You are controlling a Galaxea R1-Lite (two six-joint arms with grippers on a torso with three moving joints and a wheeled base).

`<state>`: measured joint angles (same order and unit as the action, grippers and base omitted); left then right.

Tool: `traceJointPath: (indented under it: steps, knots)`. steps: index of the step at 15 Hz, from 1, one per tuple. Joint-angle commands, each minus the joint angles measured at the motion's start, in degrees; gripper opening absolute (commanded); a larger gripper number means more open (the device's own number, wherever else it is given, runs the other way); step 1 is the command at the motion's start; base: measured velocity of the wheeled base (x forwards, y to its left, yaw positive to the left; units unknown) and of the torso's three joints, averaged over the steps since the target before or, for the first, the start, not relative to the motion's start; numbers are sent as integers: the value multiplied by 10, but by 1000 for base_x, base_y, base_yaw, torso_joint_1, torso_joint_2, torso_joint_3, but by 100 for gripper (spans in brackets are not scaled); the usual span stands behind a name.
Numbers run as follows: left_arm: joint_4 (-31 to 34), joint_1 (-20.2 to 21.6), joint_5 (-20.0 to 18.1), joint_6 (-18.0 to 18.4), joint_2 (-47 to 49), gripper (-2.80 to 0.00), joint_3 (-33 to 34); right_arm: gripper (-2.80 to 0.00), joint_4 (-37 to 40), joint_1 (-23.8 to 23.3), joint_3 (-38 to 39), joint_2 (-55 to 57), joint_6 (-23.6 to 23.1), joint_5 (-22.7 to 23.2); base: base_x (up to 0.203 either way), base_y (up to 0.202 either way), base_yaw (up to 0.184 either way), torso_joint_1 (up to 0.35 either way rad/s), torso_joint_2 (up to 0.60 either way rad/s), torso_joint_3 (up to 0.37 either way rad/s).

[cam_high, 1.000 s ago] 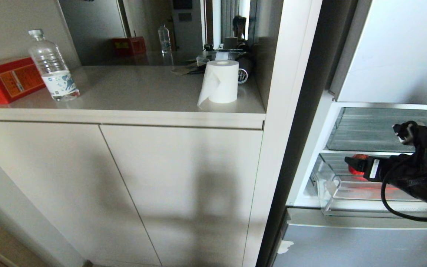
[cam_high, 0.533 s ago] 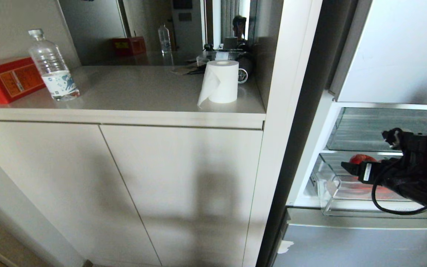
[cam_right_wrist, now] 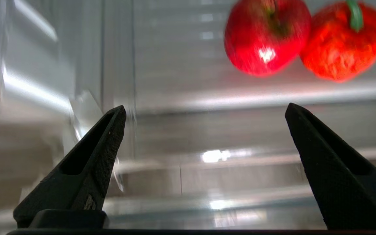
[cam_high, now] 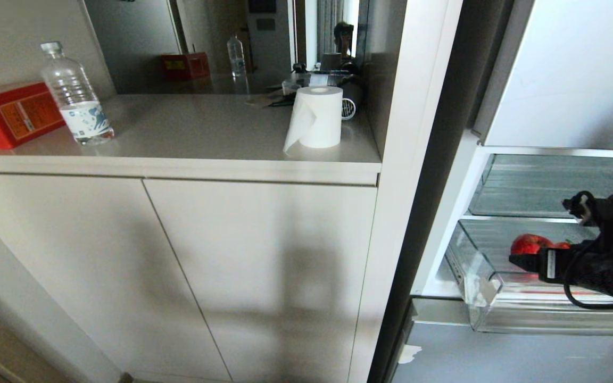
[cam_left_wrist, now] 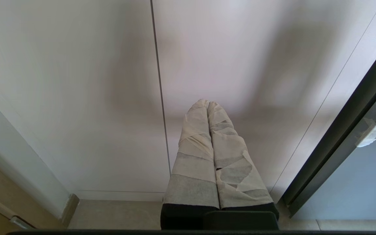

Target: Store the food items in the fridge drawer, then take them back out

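The apple (cam_high: 529, 244) and orange-red fruit are far back under the upper bin. My right gripper should therefore pull the drawer's front edge (cam_high: 534, 320) farther out first.
The fridge drawer (cam_high: 524, 319) stands pulled out at the lower right, its clear front lip (cam_right_wrist: 240, 199) nearest me. A glossy red apple (cam_high: 529, 243) (cam_right_wrist: 266, 36) lies on its ribbed floor, touching a bumpy orange-red fruit with a green stem (cam_right_wrist: 344, 42), which barely shows behind my arm (cam_high: 563, 245). My right gripper (cam_high: 519, 261) (cam_right_wrist: 206, 108) hangs open over the drawer's front part, short of the fruits, with nothing between its fingers. My left gripper (cam_left_wrist: 207, 102) is shut and empty, its taped fingers pressed together, parked low facing the cabinet doors.
A second clear bin (cam_high: 551, 186) sits above the drawer, under the grey fridge door (cam_high: 567, 74). Left of the fridge, a counter (cam_high: 205, 159) carries a water bottle (cam_high: 76, 98), a red box (cam_high: 8, 114) and a paper roll (cam_high: 316, 117).
The drawer has slid out toward me. My right gripper has drawn back and sunk a little with it, still open. More of the apple shows behind the fingers.
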<state>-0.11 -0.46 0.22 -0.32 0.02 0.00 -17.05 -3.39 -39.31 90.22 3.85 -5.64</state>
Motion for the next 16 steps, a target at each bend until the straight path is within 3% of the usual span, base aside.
traceJointPath:
  steps: [1, 6, 12, 16]
  knots:
    - [-1, 0, 0, 0, 0, -280, 0, 0, 79, -3, -17, -56, -1, 0, 0, 0, 0, 0, 0, 0]
    - [0, 0, 0, 0, 0, -280, 0, 0, 271, -6, -60, -127, -14, 1, 0, 0, 0, 0, 0, 0]
    - [0, 0, 0, 0, 0, -280, 0, 0, 214, -45, -79, -37, -11, 4, 0, 0, 0, 0, 0, 0]
    - [-1, 0, 0, 0, 0, -280, 0, 0, 255, -58, -70, -65, -35, 4, 0, 0, 0, 0, 0, 0]
